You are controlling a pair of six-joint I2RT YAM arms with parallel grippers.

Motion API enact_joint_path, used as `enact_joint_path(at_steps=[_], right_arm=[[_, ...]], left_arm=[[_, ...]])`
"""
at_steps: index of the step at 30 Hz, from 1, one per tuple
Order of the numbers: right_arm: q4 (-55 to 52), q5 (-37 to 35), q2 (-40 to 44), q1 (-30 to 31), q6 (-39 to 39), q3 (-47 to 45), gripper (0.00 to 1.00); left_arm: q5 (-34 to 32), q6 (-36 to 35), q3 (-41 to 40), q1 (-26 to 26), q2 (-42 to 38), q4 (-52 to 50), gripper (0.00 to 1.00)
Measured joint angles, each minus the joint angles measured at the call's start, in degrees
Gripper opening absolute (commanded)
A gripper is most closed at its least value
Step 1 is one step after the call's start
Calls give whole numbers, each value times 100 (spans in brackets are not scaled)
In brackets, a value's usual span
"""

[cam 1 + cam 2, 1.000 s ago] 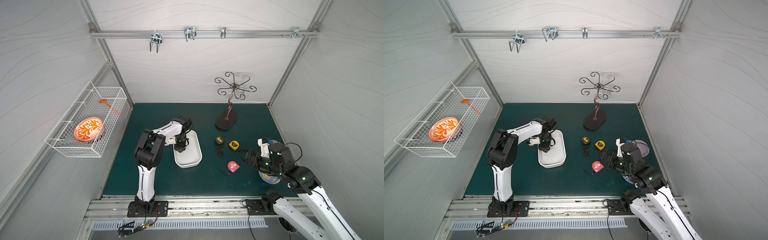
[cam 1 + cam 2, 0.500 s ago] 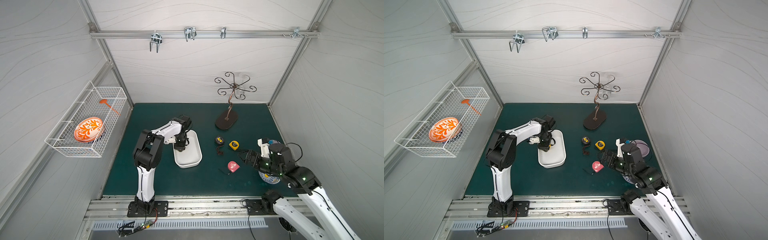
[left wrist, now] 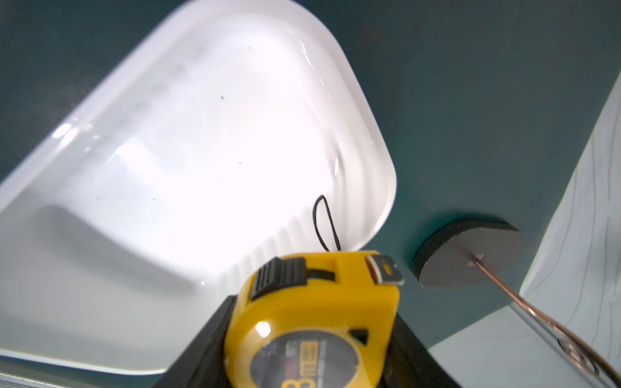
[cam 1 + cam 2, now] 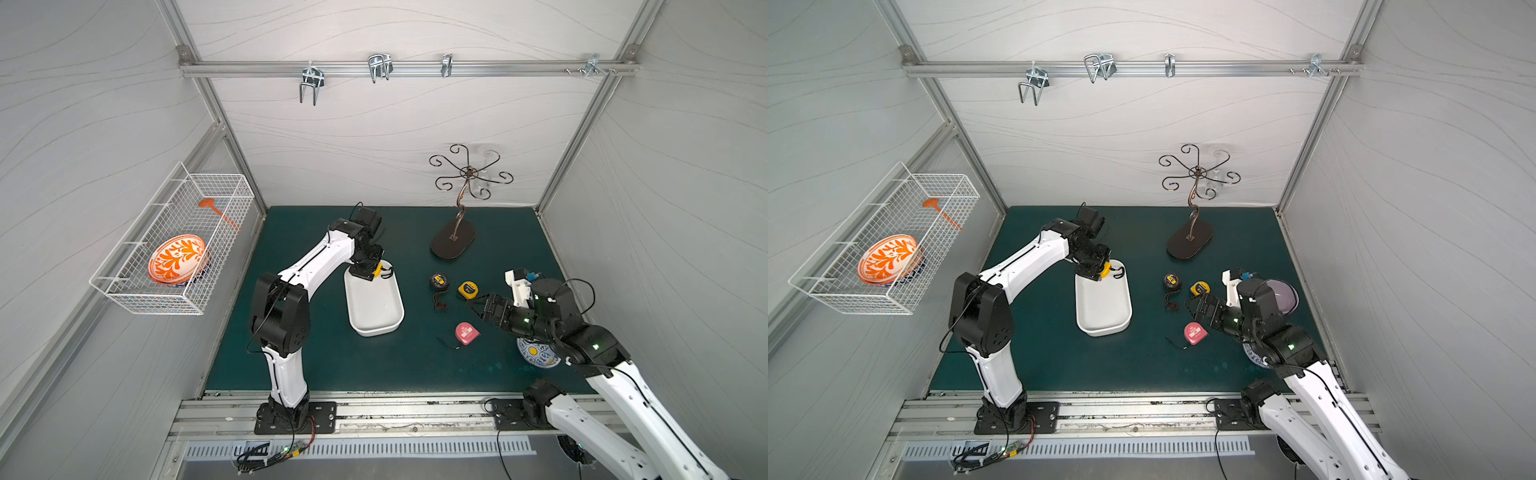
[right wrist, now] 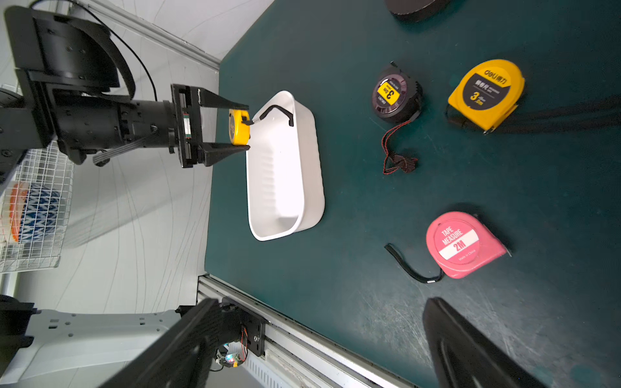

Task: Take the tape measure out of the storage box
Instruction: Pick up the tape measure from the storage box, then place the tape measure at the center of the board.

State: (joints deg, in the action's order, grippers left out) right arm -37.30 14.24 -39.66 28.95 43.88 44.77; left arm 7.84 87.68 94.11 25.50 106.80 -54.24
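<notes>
The black strap (image 5: 277, 108) hangs in a loose loop over the storage box's rim (image 5: 295, 117), so it will trail along freely when the robot carries the small yellow tape measure.
My left gripper (image 4: 370, 272) is shut on a small yellow tape measure (image 4: 377, 269), holding it by its narrow edges. It hangs just above the far end of the white storage box (image 4: 374, 305), level with the rim. The left wrist view shows the tape measure (image 3: 312, 319) between the black fingers, with the bare storage box (image 3: 201, 151) beyond. The right wrist view shows its black strap (image 5: 277, 112) looping over the box's end. My right gripper (image 4: 473, 305) stands open and holds nothing, low over the mat near a pink tape measure (image 4: 466, 332).
On the green mat right of the box lie a black round tape measure (image 4: 439, 281) and a larger yellow one (image 4: 468, 289). A metal hook stand (image 4: 453, 243) stands behind them. A patterned bowl (image 4: 536, 355) sits under the right arm. A wire basket (image 4: 174, 245) hangs on the left wall.
The left gripper has risen slightly at the far end of the box, with the yellow tape measure in it. The right arm has moved slightly to the left.
</notes>
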Motion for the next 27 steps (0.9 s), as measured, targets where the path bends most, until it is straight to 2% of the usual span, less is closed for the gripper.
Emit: enact_joint_path(at_steps=[6, 11, 18, 27], right_arm=[[817, 352, -380, 0, -42, -225, 99], [1456, 476, -619, 57, -66, -264, 99], [2277, 363, -870, 352, -68, -413, 99], [3036, 74, -1248, 632, 2, -570, 89]], left_arm=[[494, -413, 415, 455, 0, -46, 0], [754, -472, 645, 914, 0, -28, 0], [970, -197, 651, 1397, -4, 101, 0], [1117, 188, 682, 1596, -9, 431, 0]])
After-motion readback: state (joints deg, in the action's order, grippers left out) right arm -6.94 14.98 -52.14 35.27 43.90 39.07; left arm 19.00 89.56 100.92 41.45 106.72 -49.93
